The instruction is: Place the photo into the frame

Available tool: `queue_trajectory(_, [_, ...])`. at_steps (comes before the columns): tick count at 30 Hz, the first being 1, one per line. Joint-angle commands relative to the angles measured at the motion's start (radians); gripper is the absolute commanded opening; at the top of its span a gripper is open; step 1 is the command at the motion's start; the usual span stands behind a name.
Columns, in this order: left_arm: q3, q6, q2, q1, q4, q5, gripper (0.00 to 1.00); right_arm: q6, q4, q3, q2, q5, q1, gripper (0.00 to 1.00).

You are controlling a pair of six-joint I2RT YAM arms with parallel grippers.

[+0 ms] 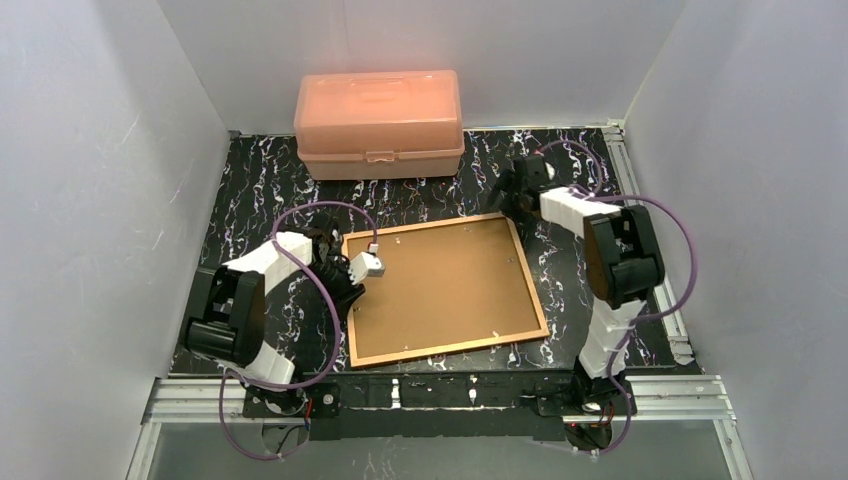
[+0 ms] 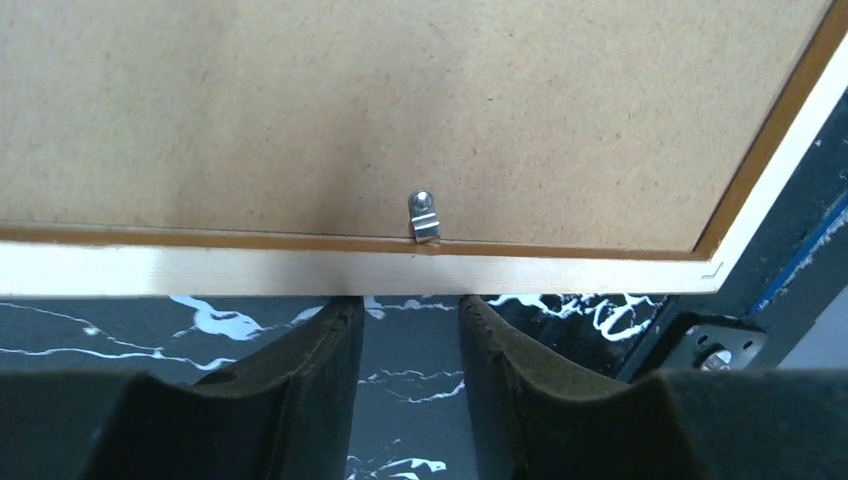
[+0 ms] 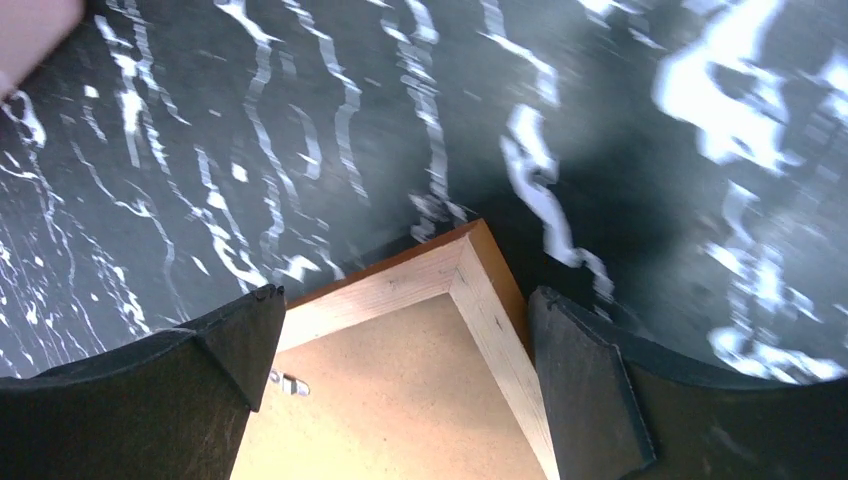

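My right gripper is at the frame's far corner (image 3: 472,243) and the frame is lying crosswise, so next my right gripper moves to the frame's near corner (image 1: 545,332) and pushes the frame around.
The frame (image 1: 452,349) lies face down on the black marbled table, its thin wooden border around a brown backing board (image 1: 445,280). The photo is not in view. My left gripper (image 1: 352,276) is only part open at the frame's left edge, with nothing between its fingers; in the left wrist view its fingertips (image 2: 340,315) reach the pale border (image 2: 250,272), just below a small metal clip (image 2: 424,216) on the backing board (image 2: 400,100). My right gripper (image 1: 508,200) is open over the frame's far right corner (image 3: 445,268), one finger on each side of it, holding nothing.
A pink translucent plastic box (image 1: 380,120) stands at the back of the table, beyond the frame; its edge shows in the right wrist view (image 3: 30,30). White walls enclose three sides. An aluminium rail (image 1: 650,220) runs along the right edge.
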Motion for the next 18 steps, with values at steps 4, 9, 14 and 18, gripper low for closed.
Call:
queue_trajectory(4, [-0.050,0.041,-0.053,-0.023,-0.050,0.033,0.38,0.003,-0.039,0.200,0.168,-0.031,0.151,0.99])
queue_trajectory(9, [-0.037,0.111,-0.072,-0.030,-0.150,0.084,0.41,-0.013,-0.032,0.274,0.229,-0.035,0.231,0.99])
queue_trajectory(14, [0.013,0.177,-0.089,-0.027,-0.263,0.108,0.47,-0.060,-0.021,0.298,0.239,-0.051,0.263,0.99])
queue_trajectory(18, [0.110,0.222,-0.103,-0.006,-0.389,0.101,0.53,-0.168,-0.137,0.349,0.164,0.114,0.250,0.99])
